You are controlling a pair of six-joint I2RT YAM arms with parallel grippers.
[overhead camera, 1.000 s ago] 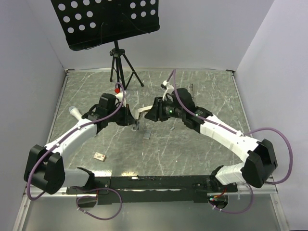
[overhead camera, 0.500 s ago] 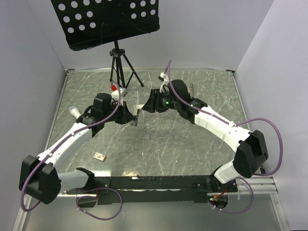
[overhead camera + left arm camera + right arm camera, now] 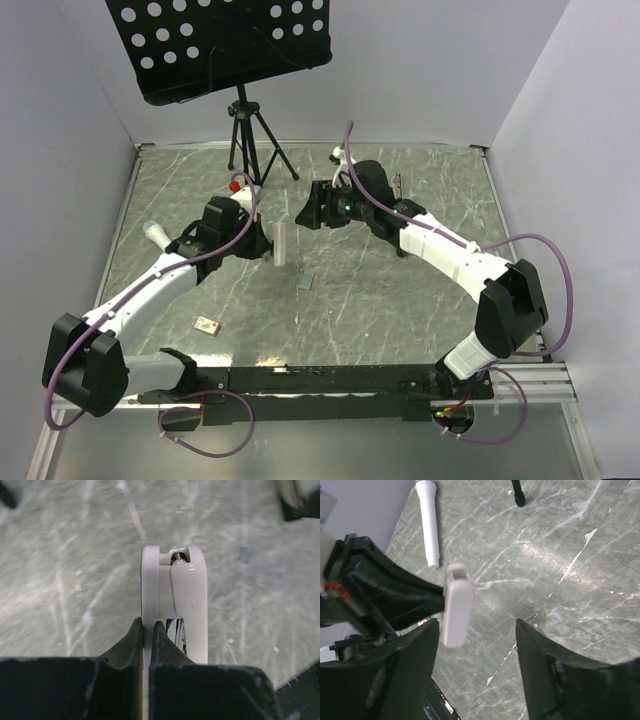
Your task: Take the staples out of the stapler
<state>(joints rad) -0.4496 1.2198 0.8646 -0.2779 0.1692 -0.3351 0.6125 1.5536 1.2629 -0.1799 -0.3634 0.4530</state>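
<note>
The stapler's upper arm is folded down over its metal channel (image 3: pixel 176 633). My right gripper should swing the arm (image 3: pixel 196 630) open first, and then my left gripper should tip the staples out.
My left gripper (image 3: pixel 264 243) is shut on the stapler (image 3: pixel 281 243), a pale slim bar held upright above the table. In the left wrist view the fingers (image 3: pixel 131 639) pinch the thin left side of the stapler (image 3: pixel 187 600); a shiny metal channel shows inside it. My right gripper (image 3: pixel 305 213) is open and empty, just right of the stapler and apart from it. In the right wrist view the stapler (image 3: pixel 457 605) hangs by the left finger (image 3: pixel 412 667). A small grey tray with sections lies on the table below; it is hidden behind the stapler in the left wrist view (image 3: pixel 245 555).
A black tripod stand (image 3: pixel 248 130) with a perforated tray stands at the back. A white cylinder (image 3: pixel 155 233) lies at the left, also in the right wrist view (image 3: pixel 429 522). A small tan block (image 3: pixel 207 324) lies near the front left. Walls close in both sides.
My right gripper has let go of the stapler's pale arm and moved slightly toward the back. The stapler now stands as one straight bar in the left gripper.
</note>
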